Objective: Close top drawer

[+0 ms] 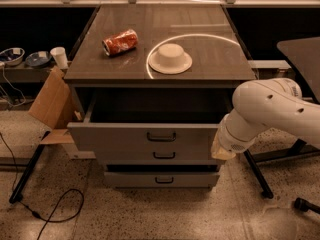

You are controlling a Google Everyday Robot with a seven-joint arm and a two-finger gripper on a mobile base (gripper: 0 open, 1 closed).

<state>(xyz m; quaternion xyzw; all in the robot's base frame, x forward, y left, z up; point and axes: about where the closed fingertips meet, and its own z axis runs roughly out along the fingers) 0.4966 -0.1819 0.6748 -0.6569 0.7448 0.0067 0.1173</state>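
Note:
My gripper needs to move up and toward the drawer's handle before pushing the drawer shut, since it sits low near the end of the top drawer's front.
The top drawer (115,135) is a wide grey box drawer with a small dark centre handle (161,137). It stands pulled out from under the dark cabinet top (210,54), and its inside is dark. My white arm (270,109) reaches in from the right. The gripper (221,151) at its cream-coloured end sits low against the right end of the drawer front, mostly hidden behind the wrist.
Two shorter grey drawer fronts (157,155) (161,180) sit below. A red can (120,42) and a white bowl (170,59) rest on the cabinet top. Cardboard (52,101), a paper cup (60,57) and a floor cable (55,209) are at the left. A black table leg (257,174) is at the right.

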